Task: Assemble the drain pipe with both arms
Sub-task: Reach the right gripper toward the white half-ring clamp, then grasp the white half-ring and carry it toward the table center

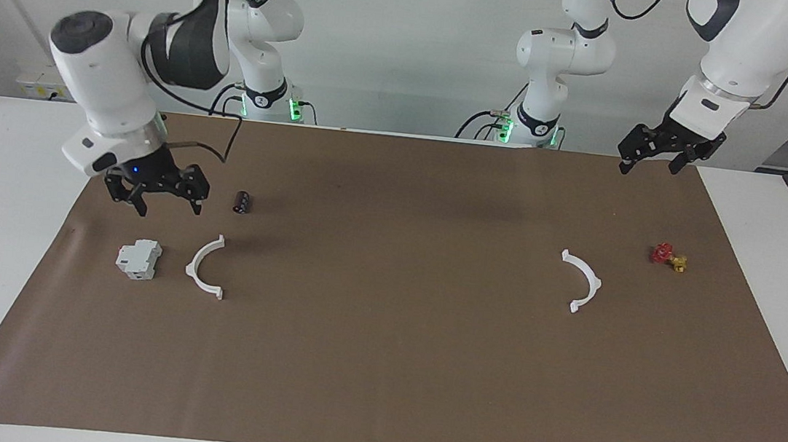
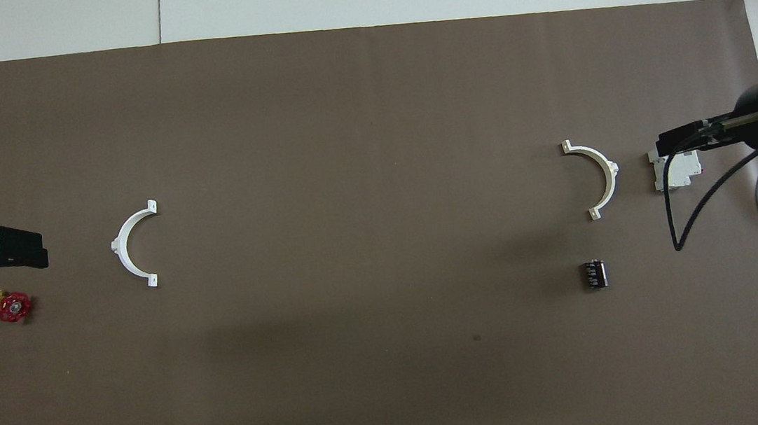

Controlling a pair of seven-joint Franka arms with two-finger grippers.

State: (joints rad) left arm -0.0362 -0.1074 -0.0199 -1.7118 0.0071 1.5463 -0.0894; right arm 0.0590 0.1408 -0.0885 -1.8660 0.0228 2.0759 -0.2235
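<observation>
My right gripper should keep going down toward the back of the arc (image 2: 613, 170) by the block and close there, since that arc's open side (image 2: 586, 181) faces the other arc.
The drain pipe lies as two separate white half-ring arcs on the brown mat, far apart, with their open sides facing each other. One arc (image 1: 204, 268) (image 2: 134, 244) lies toward the right arm's end... it sits beside a grey-white block. The other arc (image 1: 582, 282) (image 2: 597, 178) lies toward the left arm's end, beside a small valve. My right gripper (image 1: 167, 206) (image 2: 678, 141) hangs open and empty in the air over the mat by the block. My left gripper (image 1: 650, 167) (image 2: 31, 249) hangs open and empty over the mat's edge, above the valve's area.
The grey-white boxy block (image 1: 139, 259) (image 2: 678, 172) lies beside the arc at the right arm's end. A small black cylinder (image 1: 242, 202) (image 2: 594, 274) lies nearer to the robots than that arc. The red-and-yellow valve (image 1: 668, 257) (image 2: 12, 306) lies at the left arm's end. The brown mat (image 1: 386, 366) covers the table.
</observation>
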